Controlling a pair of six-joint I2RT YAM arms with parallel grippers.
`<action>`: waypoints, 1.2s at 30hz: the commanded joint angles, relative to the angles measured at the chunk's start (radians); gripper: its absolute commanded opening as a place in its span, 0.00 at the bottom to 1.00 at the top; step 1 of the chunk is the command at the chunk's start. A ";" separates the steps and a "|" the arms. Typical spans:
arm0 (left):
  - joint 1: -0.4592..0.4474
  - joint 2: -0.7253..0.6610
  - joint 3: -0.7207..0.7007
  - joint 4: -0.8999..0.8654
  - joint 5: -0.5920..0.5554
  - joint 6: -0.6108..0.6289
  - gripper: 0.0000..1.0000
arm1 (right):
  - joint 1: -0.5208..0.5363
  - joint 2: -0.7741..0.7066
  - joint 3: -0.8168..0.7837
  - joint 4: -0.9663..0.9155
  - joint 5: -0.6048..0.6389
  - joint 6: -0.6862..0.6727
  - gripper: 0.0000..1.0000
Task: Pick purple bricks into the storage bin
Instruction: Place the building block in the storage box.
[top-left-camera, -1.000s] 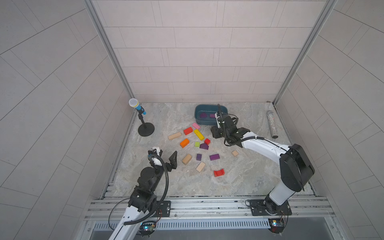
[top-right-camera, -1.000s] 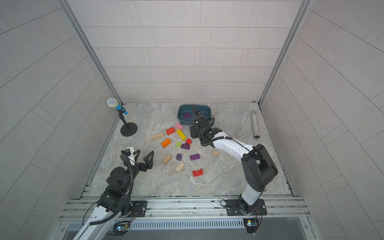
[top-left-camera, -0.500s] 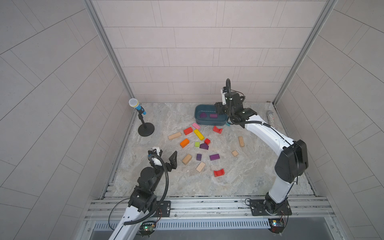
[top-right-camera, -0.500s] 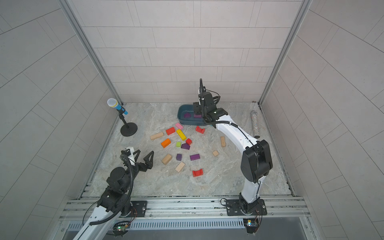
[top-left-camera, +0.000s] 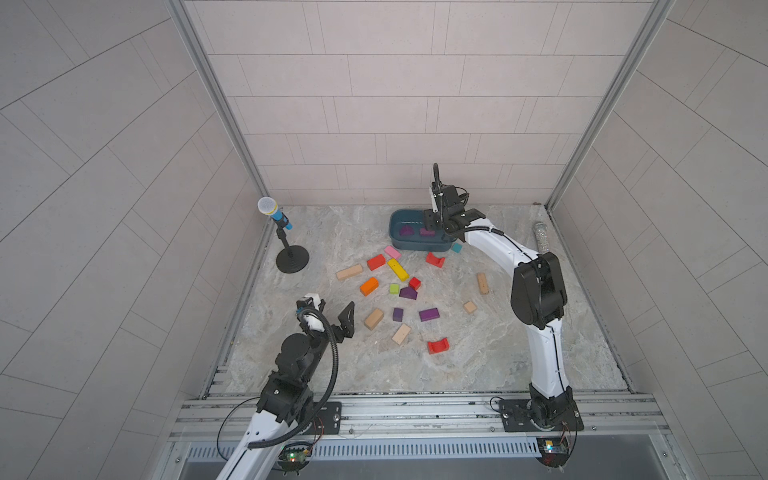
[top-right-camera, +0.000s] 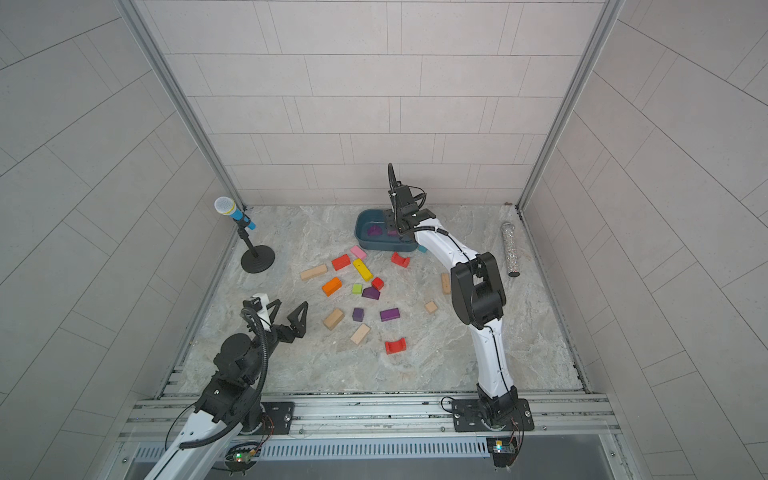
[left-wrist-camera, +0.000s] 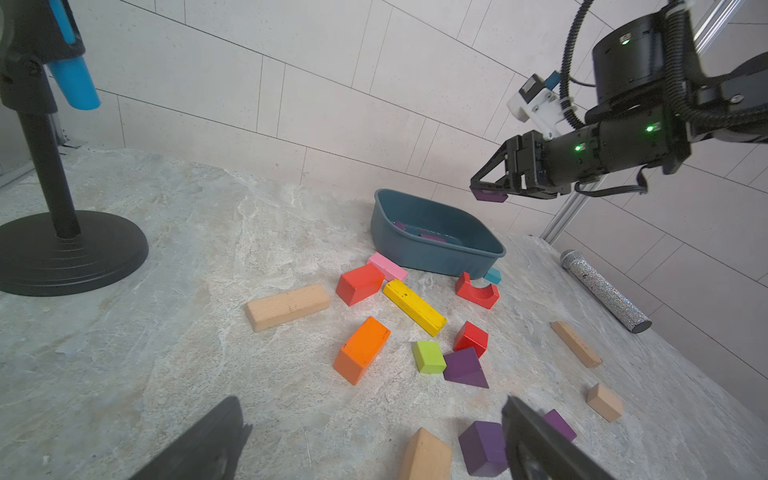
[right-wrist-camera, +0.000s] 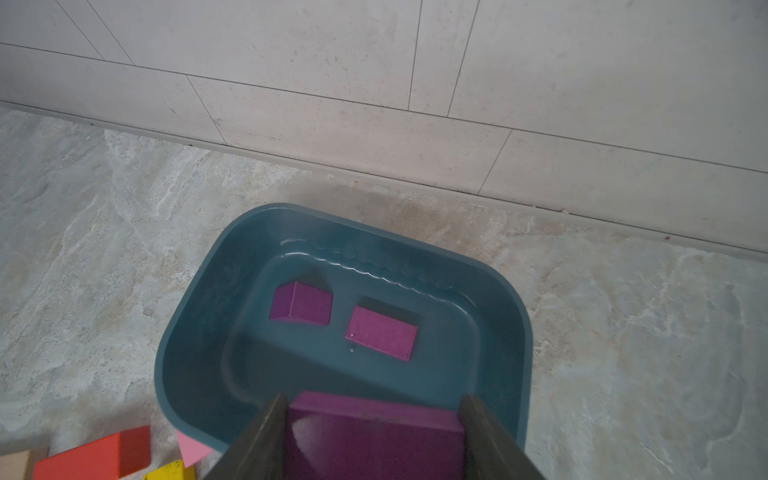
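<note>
My right gripper is holding the purple brick (right-wrist-camera: 376, 436) level over the storage bin, so it should keep going down and let go just above the bin's bottom (right-wrist-camera: 320, 364).
The storage bin (top-left-camera: 415, 246) (top-right-camera: 365, 243) (right-wrist-camera: 195, 332) stands at the back of the table. Two purple bricks (right-wrist-camera: 301, 307) (right-wrist-camera: 381, 332) lie inside it. My right gripper (top-left-camera: 430, 222) (top-right-camera: 392, 226) (left-wrist-camera: 488, 189) hovers over the bin's right part, shut on a purple brick (right-wrist-camera: 374, 436) (left-wrist-camera: 490, 195) that sits between its fingers. Three more purple bricks lie mid-table: a peaked one (top-left-camera: 408, 293) (left-wrist-camera: 463, 368), a cube (top-left-camera: 398, 314) (left-wrist-camera: 482, 446) and an oblong one (top-left-camera: 429, 314). My left gripper (top-left-camera: 334, 309) (left-wrist-camera: 374, 449) stands open and empty near the table's front left.
Red, orange, yellow, pink, green and plain wooden blocks lie scattered in front of the bin. A red arch (top-left-camera: 434, 259) and a small teal block (top-left-camera: 456, 248) sit close to its front wall. A microphone stand (top-left-camera: 291, 259) is at the left, and a glitter microphone (top-left-camera: 541, 237) lies by the right wall.
The right arm rose from among the blocks and swung back over the bin with the purple brick in its jaws. The left arm has not moved.
</note>
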 joint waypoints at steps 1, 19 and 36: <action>-0.003 0.002 -0.020 0.028 0.002 -0.005 1.00 | -0.015 0.062 0.068 -0.007 -0.026 -0.009 0.59; -0.004 0.015 -0.023 0.043 0.005 -0.008 1.00 | -0.069 0.370 0.370 -0.138 -0.060 0.016 0.59; -0.003 0.009 -0.022 0.039 0.005 -0.005 1.00 | -0.083 0.375 0.369 -0.160 -0.067 0.001 0.92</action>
